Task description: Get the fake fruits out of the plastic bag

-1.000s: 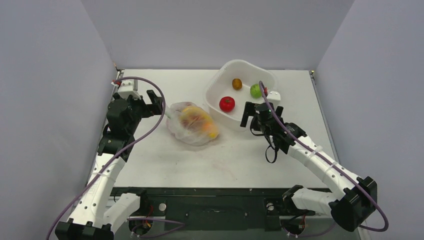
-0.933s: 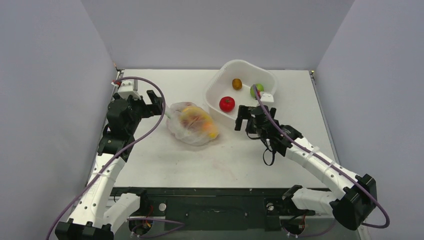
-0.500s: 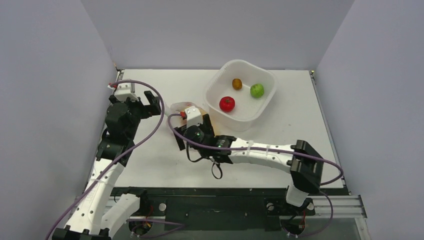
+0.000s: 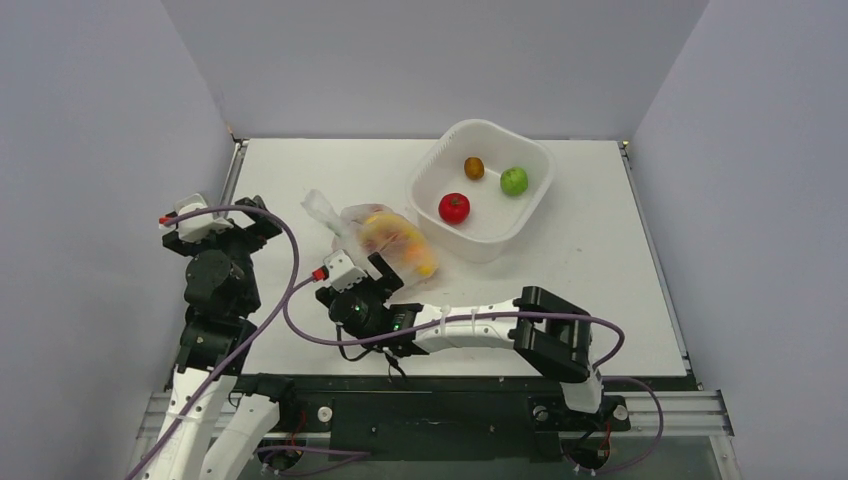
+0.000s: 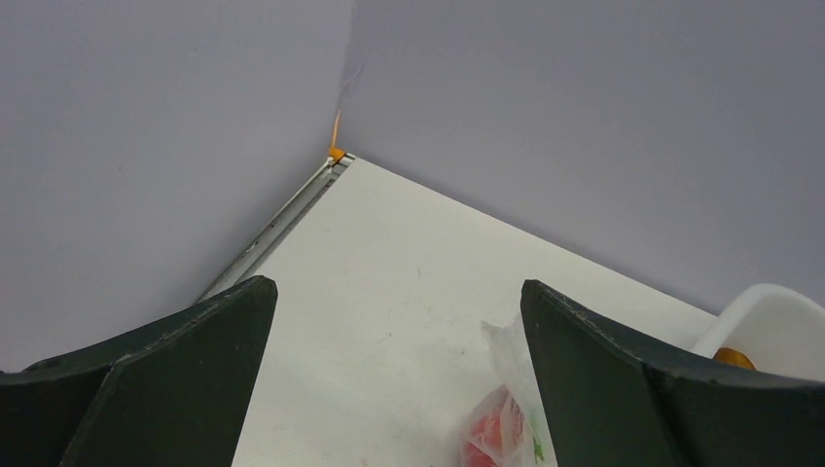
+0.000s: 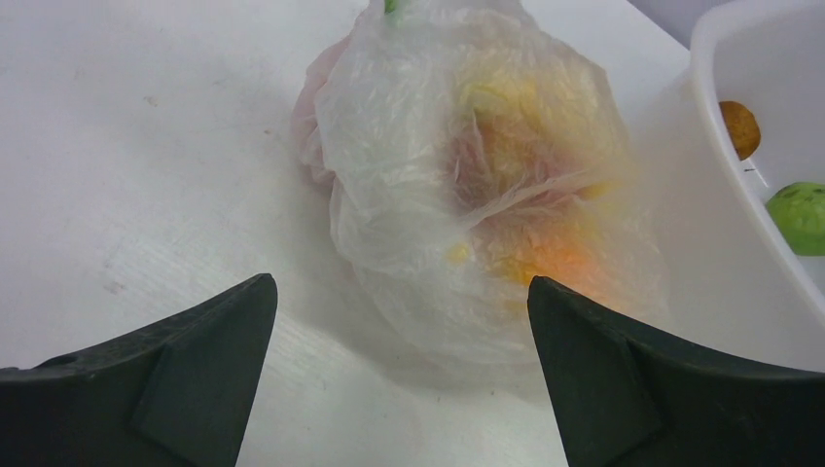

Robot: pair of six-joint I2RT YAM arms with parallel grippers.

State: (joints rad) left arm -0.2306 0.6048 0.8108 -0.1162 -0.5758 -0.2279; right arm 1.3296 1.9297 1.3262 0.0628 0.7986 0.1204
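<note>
Next, I pinch the crumpled plastic bag (image 4: 393, 238) by the reddish fruit (image 4: 357, 214) with my left gripper while my right gripper holds the orange-yellow side, because the bag covers the fake fruits.
The plastic bag (image 4: 385, 240) lies on the table left of the white tub. Orange-yellow and reddish fake fruits (image 4: 398, 243) show through it. In the right wrist view the bag (image 6: 467, 185) fills the middle, with an orange-yellow fruit (image 6: 555, 251) and a reddish one (image 6: 486, 161) inside. My right gripper (image 4: 368, 278) is open and empty just in front of the bag, also in its own view (image 6: 404, 379). My left gripper (image 4: 255, 215) is open and empty left of the bag, which shows at the lower right of its view (image 5: 506, 418). A red round fruit (image 4: 454, 207) lies in the tub.
The white tub (image 4: 425, 178) stands at the back right, holding a green apple (image 4: 514, 181) and a small brown fruit (image 4: 474, 167). Its wall (image 6: 720, 233) is close to the right of the bag. Grey walls enclose the table on three sides.
My right arm has swung from the tub across to the near side of the bag. My left arm has drawn back left and nearer. A flap of the bag now sticks out to the left.
</note>
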